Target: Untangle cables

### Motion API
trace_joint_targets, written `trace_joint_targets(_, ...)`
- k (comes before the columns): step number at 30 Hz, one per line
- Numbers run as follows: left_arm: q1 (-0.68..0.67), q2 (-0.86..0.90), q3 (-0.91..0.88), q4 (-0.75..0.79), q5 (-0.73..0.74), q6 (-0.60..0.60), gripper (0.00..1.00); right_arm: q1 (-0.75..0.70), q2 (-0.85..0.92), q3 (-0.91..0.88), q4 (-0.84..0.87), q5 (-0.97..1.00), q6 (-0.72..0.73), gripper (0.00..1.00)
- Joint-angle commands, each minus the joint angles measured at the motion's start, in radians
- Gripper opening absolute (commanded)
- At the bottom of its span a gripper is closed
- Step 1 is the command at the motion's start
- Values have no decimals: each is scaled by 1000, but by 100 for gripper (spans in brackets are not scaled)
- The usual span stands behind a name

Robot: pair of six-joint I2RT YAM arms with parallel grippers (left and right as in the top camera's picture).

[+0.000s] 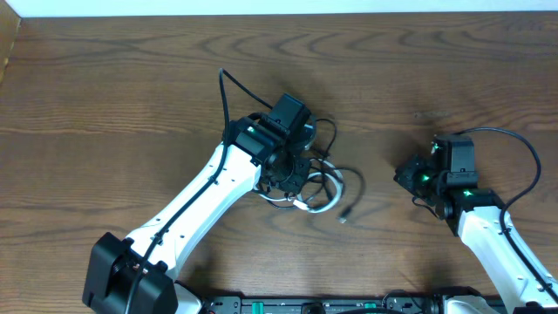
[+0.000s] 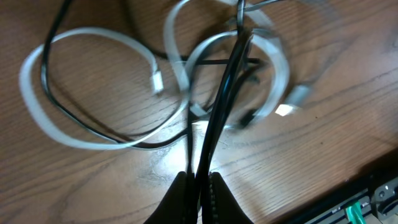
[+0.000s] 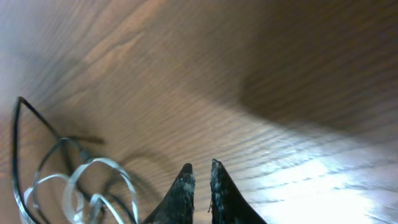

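Next, my right gripper takes the black cable's loose bend (image 1: 360,180) and pulls it clear, because the black cable in my left gripper runs through the white loops (image 1: 335,194).
The black cable (image 2: 224,81) and white cable (image 2: 87,137) lie looped together on the wooden table, just right of centre in the overhead view (image 1: 323,187). My left gripper (image 2: 200,177) is shut on the black cable, which runs up taut from between its fingers; in the overhead view it sits over the bundle (image 1: 283,170). The white cable's plug (image 2: 157,81) lies inside its loop. My right gripper (image 3: 200,168) is nearly shut and empty, to the right of the bundle (image 1: 403,174). The cables show at lower left in the right wrist view (image 3: 68,186).
A black cable end (image 1: 346,215) trails toward the front edge. The robot base rail (image 1: 349,305) runs along the near edge. The left arm's own black cable (image 1: 228,92) arcs up behind it. The table's left edge (image 1: 9,52) is far off.
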Motion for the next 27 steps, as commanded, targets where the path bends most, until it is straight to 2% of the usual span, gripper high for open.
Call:
trace_joint_targets(1, 2, -2, 8, 4, -27, 10, 7, -3, 3, 9, -8, -28, -65, 8)
trace_joint_targets(3, 2, -2, 8, 9, -27, 10, 7, -2, 3, 9, -8, -100, -113, 13)
trace_joint_targets(4, 2, -2, 8, 12, -27, 10, 7, -2, 3, 9, -8, -135, -134, 18)
trace_joint_targets(5, 2, -2, 8, 18, -27, 10, 7, -1, 3, 9, -8, -178, -162, 28)
trace_joint_targets(9, 2, -2, 8, 44, 10, 10, 7, 18, 3, 9, -8, -309, -261, 47)
trace_joint_targets(12, 2, -2, 8, 92, 136, 39, 7, 40, 3, 9, -21, -343, -305, 50)
trace_joint_targets(16, 9, -16, 14, 159, 306, 118, 7, 46, 3, 9, -54, -285, -308, 51)
trace_joint_targets(20, 44, -61, 31, 202, 311, 134, 8, 46, 3, 9, -85, -227, -308, 51)
trace_joint_targets(27, 188, -228, 33, 323, 311, 133, 7, 45, 3, 9, -98, -208, -308, 51)
